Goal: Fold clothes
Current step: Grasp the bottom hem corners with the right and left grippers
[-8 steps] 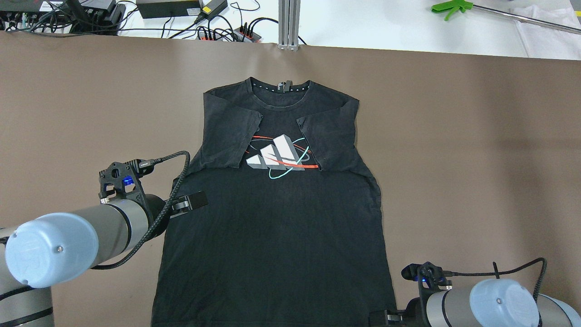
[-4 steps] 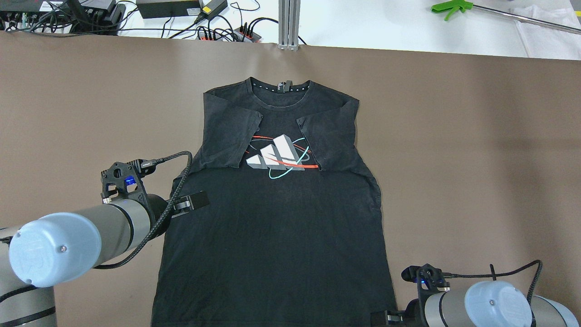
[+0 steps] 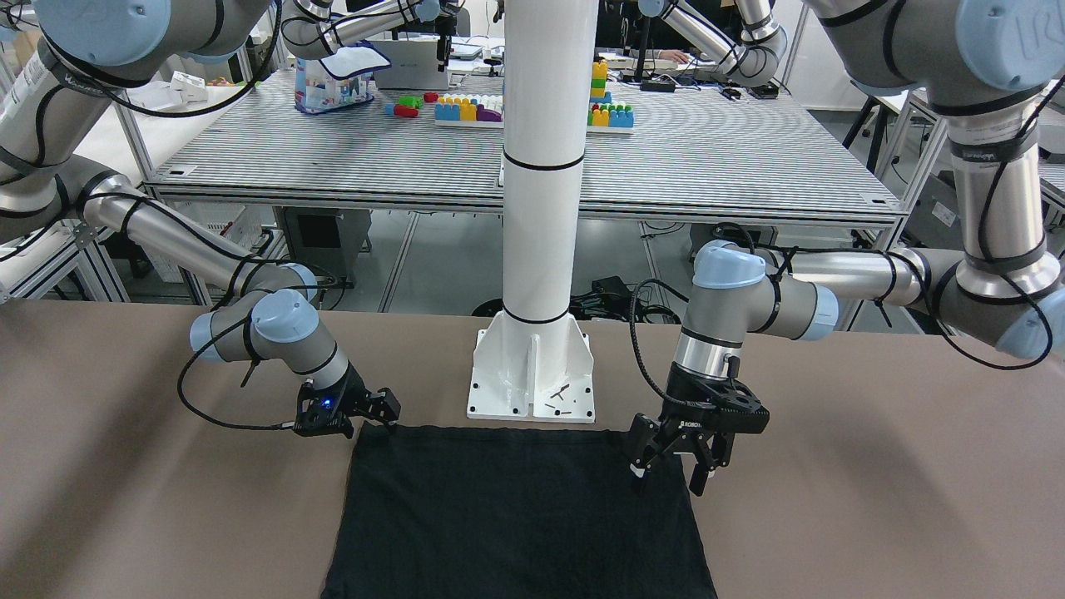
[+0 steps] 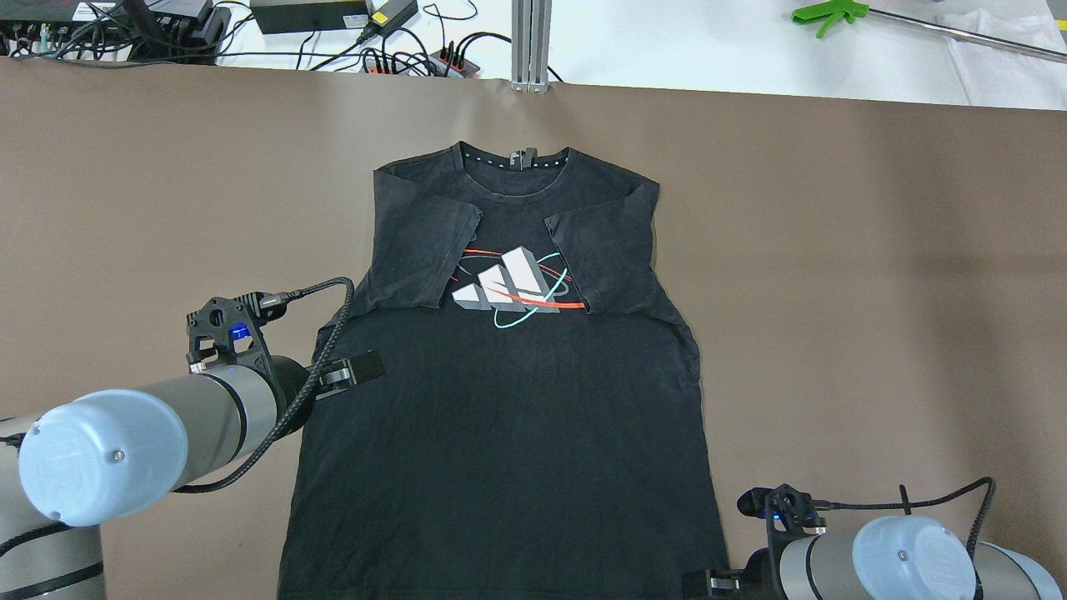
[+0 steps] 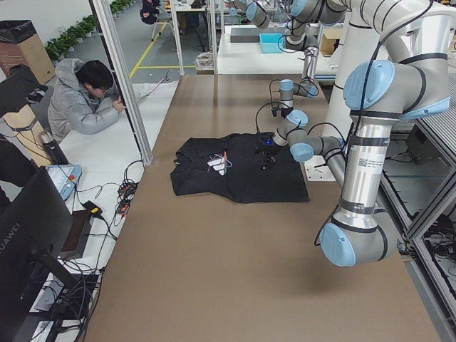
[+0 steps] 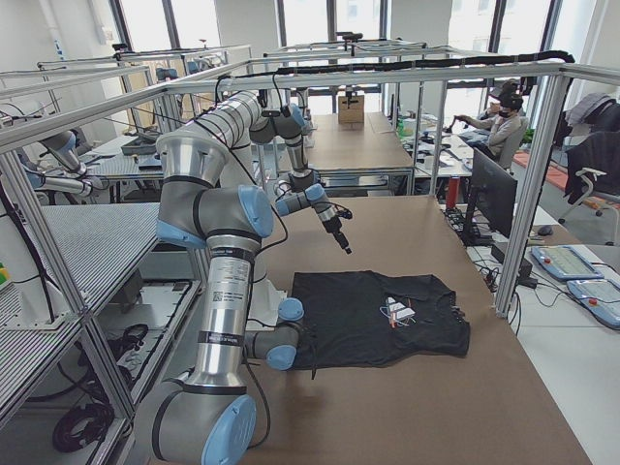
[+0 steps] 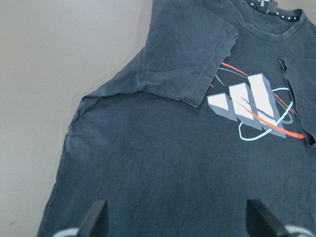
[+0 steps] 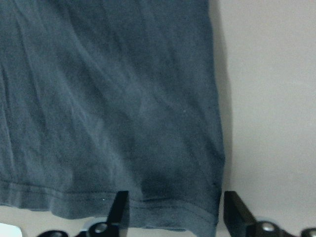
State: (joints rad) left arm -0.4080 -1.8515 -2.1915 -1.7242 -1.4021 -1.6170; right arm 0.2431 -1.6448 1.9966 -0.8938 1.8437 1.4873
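A second edge (image 8: pixel 169 228) shows a little under the hem, so I expect both layers of the T-shirt (image 3: pixel 519 509) to fold over together when I bring the hem toward the collar.
The clothes are a black T-shirt (image 4: pixel 500 417) lying flat on the brown table, collar at the far side, both sleeves folded in over a white, red and teal chest print (image 4: pixel 513 287). My left gripper (image 4: pixel 357 367) hovers open over the shirt's left side edge; the left wrist view shows its fingers (image 7: pixel 96 219) spread wide above the fabric (image 7: pixel 163 163). My right gripper (image 3: pixel 384 408) is open at the near right hem corner. In the right wrist view its fingers (image 8: pixel 121 205) straddle that corner of the hem (image 8: pixel 187 212).
A white pillar base (image 3: pixel 532 374) stands just behind the shirt's hem. Cables and power strips (image 4: pixel 400 58) and an aluminium post (image 4: pixel 531 42) line the far edge, with a green tool (image 4: pixel 825 15) beyond. A person (image 5: pixel 85 100) sits past the table's far side.
Both arms have shifted only slightly. The left gripper stays open while the right one has begun to close, and the shirt has not moved.
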